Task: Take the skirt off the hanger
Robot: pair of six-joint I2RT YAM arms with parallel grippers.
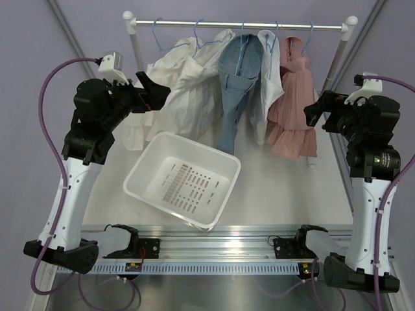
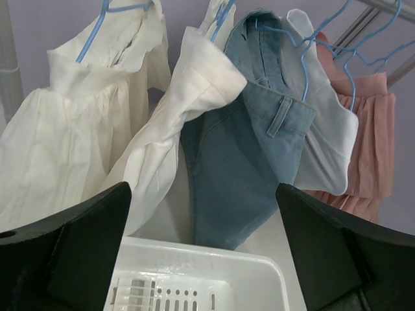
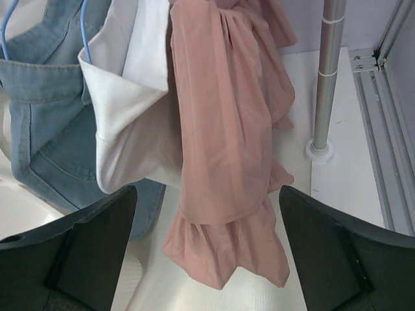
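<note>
The white garment's hanger is hooked over the rail, crowded next to the denim skirt, so my left gripper should grab the hanger's hook and lift it off first.
Several garments hang on blue hangers from a metal rail. A blue denim skirt with a belt loop hangs in the middle, also in the left wrist view. A pink tiered garment hangs at the right end, also in the right wrist view. My left gripper is open and empty, held up before the white garments, facing the denim. My right gripper is open and empty, just right of the pink garment, apart from it.
Two white garments hang at the left and a white shirt between denim and pink. A white perforated basket lies tilted on the table below the rack. The rack's right post stands just right of the pink garment.
</note>
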